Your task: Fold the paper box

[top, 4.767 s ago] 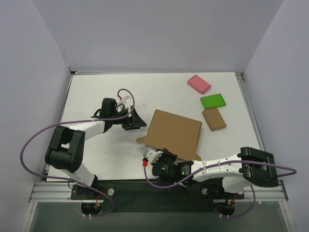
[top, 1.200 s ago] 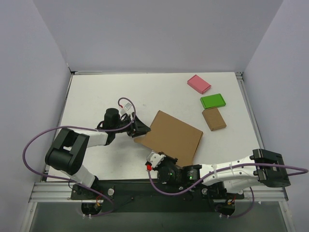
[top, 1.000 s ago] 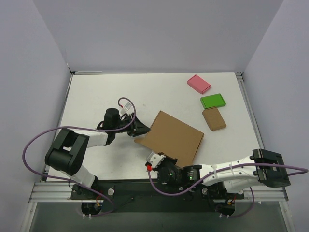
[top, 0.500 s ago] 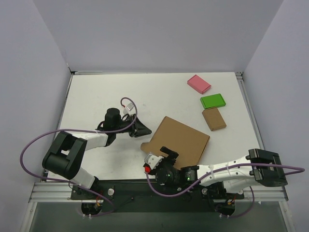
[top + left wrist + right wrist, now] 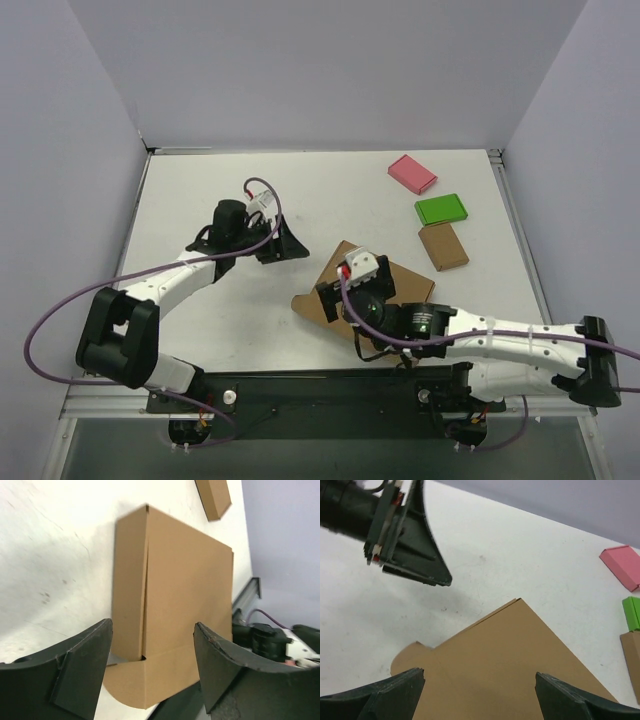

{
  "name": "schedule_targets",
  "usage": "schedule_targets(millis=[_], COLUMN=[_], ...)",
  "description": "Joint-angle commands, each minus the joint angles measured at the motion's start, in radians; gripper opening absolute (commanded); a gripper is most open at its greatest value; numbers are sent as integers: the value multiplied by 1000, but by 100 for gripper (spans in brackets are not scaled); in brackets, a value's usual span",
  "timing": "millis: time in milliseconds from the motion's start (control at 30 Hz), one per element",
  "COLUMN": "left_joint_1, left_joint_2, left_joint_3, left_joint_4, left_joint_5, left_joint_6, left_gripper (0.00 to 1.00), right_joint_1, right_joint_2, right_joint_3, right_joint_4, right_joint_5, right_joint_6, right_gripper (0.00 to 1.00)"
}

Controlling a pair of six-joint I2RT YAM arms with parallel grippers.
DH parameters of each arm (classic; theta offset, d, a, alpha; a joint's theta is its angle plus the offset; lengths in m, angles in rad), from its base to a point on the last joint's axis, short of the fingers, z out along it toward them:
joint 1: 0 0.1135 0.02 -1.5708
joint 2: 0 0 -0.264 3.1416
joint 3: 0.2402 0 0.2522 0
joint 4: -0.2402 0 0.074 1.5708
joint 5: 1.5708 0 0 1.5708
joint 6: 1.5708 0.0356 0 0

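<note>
Next, my right gripper closes and pushes the box's opposite side (image 5: 429,294) toward my left gripper, because the paper box lies across a gap from that left gripper.
The paper box (image 5: 412,287) is a brown cardboard mailer lying on the white table (image 5: 200,190), right of centre, its lid down but its front flap not tucked in. A rounded flap (image 5: 304,303) sticks out at its near left corner. My left gripper (image 5: 288,248) stands open just left of the box's far corner, a short gap away, holding nothing. In the left wrist view the box (image 5: 185,595) lies ahead between the dark fingers (image 5: 75,672). My right gripper (image 5: 333,293) hovers over the box's left half, open and empty. In the right wrist view the box (image 5: 510,665) fills the space under the wide-spread gripper (image 5: 480,700).
A pink block (image 5: 412,173), a green block (image 5: 441,209) and a small brown block (image 5: 443,246) lie in a row at the right, just beyond the box. Grey walls close in the table on three sides. The left gripper (image 5: 415,550) shows in the right wrist view.
The right arm has swung up from the box's near edge to above its left half and opened. The left gripper rose a little and stayed open and empty. The box slid slightly right.
</note>
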Motion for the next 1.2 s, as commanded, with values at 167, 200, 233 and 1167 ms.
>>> schedule_targets(millis=[167, 200, 233, 1167], left_joint_1=[33, 36, 36, 73], left_joint_2=[-61, -59, -59, -151], left_joint_3=[140, 140, 139, 82], left_joint_4=[-183, -178, -172, -197], left_joint_5=[-165, -162, -161, -96], left_joint_6=[231, 234, 250, 296], left_gripper=[77, 77, 77, 83], right_joint_1=[-484, -530, -582, -913], right_joint_2=[-247, -309, -342, -374], right_joint_3=[-59, -91, -119, -547], right_joint_4=[-468, -476, -476, -126], right_joint_5=[-331, -369, -405, -874], right_joint_6=[512, 529, 544, 753], right_gripper=[97, 97, 97, 14])
